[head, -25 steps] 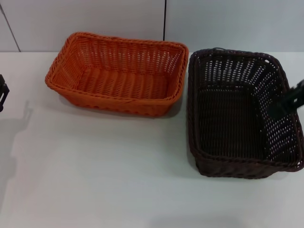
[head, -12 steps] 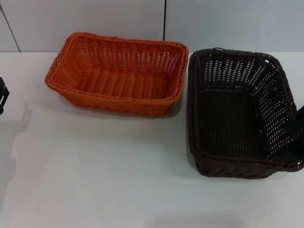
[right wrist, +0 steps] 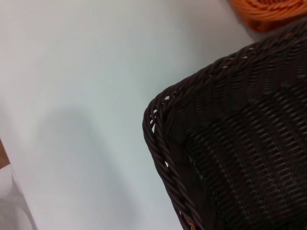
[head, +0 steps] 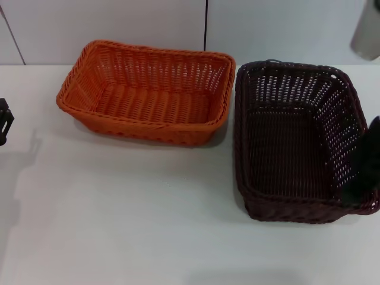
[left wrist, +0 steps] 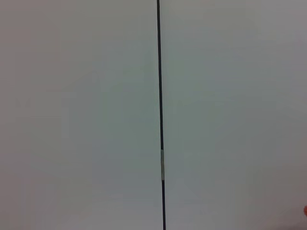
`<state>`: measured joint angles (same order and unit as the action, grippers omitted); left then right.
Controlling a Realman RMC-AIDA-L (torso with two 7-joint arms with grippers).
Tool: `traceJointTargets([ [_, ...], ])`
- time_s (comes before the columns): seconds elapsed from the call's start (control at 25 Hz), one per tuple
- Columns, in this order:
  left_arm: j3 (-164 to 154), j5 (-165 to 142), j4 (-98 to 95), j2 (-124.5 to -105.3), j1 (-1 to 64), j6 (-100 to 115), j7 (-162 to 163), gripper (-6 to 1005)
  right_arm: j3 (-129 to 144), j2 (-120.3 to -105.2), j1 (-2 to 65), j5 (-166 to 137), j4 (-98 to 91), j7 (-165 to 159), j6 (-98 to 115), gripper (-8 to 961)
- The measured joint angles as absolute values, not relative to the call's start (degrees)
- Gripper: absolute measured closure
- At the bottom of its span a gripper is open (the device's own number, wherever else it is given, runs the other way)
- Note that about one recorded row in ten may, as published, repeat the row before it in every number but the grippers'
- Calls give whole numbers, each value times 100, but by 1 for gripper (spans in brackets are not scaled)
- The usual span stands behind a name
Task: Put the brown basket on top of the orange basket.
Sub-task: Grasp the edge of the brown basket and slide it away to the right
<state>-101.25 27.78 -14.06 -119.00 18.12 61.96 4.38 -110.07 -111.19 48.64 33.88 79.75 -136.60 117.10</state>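
My right gripper is moving toward the brown basket's near rim, which stands free with white table in front (head: 297, 243). It should keep going toward that rim (head: 320, 207) until its fingers are on both sides of it.
The orange basket (head: 145, 92) sits on the white table at the back, left of centre. Right beside it, nearly touching, stands the brown basket (head: 297, 142), flat on the table. My right gripper (head: 361, 166) shows as a dark shape at the brown basket's right wall, close to its near right corner; its hold on the wall is not visible. The right wrist view looks down on one corner of the brown basket (right wrist: 230, 143), with a bit of the orange basket (right wrist: 273, 12) beyond. My left gripper (head: 3, 122) stays at the far left edge, away from both baskets.
The white table (head: 136, 214) stretches in front of both baskets. A pale wall with a black vertical seam (left wrist: 159, 96) stands right behind them. A grey part of my right arm (head: 368, 29) shows at the top right corner.
My right gripper has dropped from the middle of the brown basket's right wall toward its near right corner. A grey arm part has come into view at the top right. Both baskets stay put.
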Motion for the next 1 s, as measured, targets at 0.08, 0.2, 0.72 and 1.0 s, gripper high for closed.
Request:
traceJointTargets([
  [0.08,-10125,2777,-1406,-11901,1812,6196,439,200,-10865,-11161,4844,3388,7929,-13653,11601,166],
  [0.2,-10125,2777,-1427,-11900,1811,6196,440,200,-10737,-11213,4841,3394,7860,-13643,11518,165],
  [0.72,-10125,2777,-1443,-11900,1813,6196,440,200,-10235,-11362,4905,3325,7330,-13583,11026,166],
  [1.0,-10133,2777,-1449,-11900,1810,6196,440,200,-9930,-11384,4937,3229,6880,-13564,10539,166],
])
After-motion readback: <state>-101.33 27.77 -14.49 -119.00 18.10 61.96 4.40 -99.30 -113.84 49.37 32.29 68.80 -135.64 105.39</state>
